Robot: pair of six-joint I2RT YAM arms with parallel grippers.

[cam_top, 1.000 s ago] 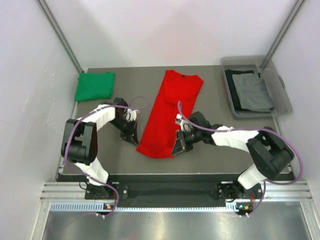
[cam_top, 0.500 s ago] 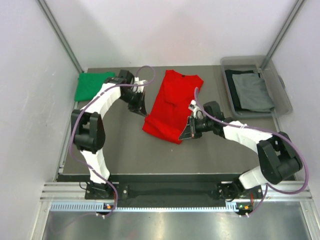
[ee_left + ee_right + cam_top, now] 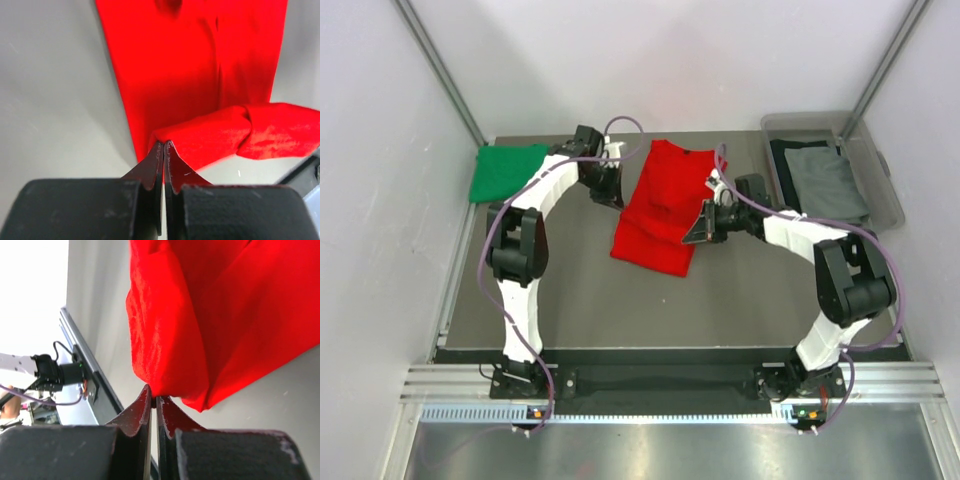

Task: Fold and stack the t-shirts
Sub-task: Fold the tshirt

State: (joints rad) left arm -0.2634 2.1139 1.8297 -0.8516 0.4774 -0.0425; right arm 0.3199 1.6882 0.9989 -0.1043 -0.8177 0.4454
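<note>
The lifted hem (image 3: 654, 226) runs straight across the red t-shirt, so my right gripper should keep going toward the dark collar (image 3: 687, 151) and let go once the hem is flat.
The red t-shirt (image 3: 660, 205) lies on the table's middle, its dark collar toward the back and its near part doubled back over itself. My left gripper (image 3: 612, 196) is shut on the shirt's left hem corner (image 3: 165, 142). My right gripper (image 3: 698, 232) is shut on the right hem corner (image 3: 152, 390). Both hold the lifted hem above the shirt's lower half. The red cloth takes up part of the left wrist view (image 3: 200, 65) and the right wrist view (image 3: 220, 315), with bare table beside it. A folded green t-shirt (image 3: 507, 170) lies at the back left.
A clear plastic bin (image 3: 876, 175) at the back right holds a grey t-shirt (image 3: 826, 182) on a dark one (image 3: 786, 152). White enclosure walls stand on three sides. The table's front edge (image 3: 660, 352) runs behind the arm bases.
Both grippers have carried the red shirt's hem from near the front toward the back, so the shirt's near part is now doubled over and it looks much shorter.
</note>
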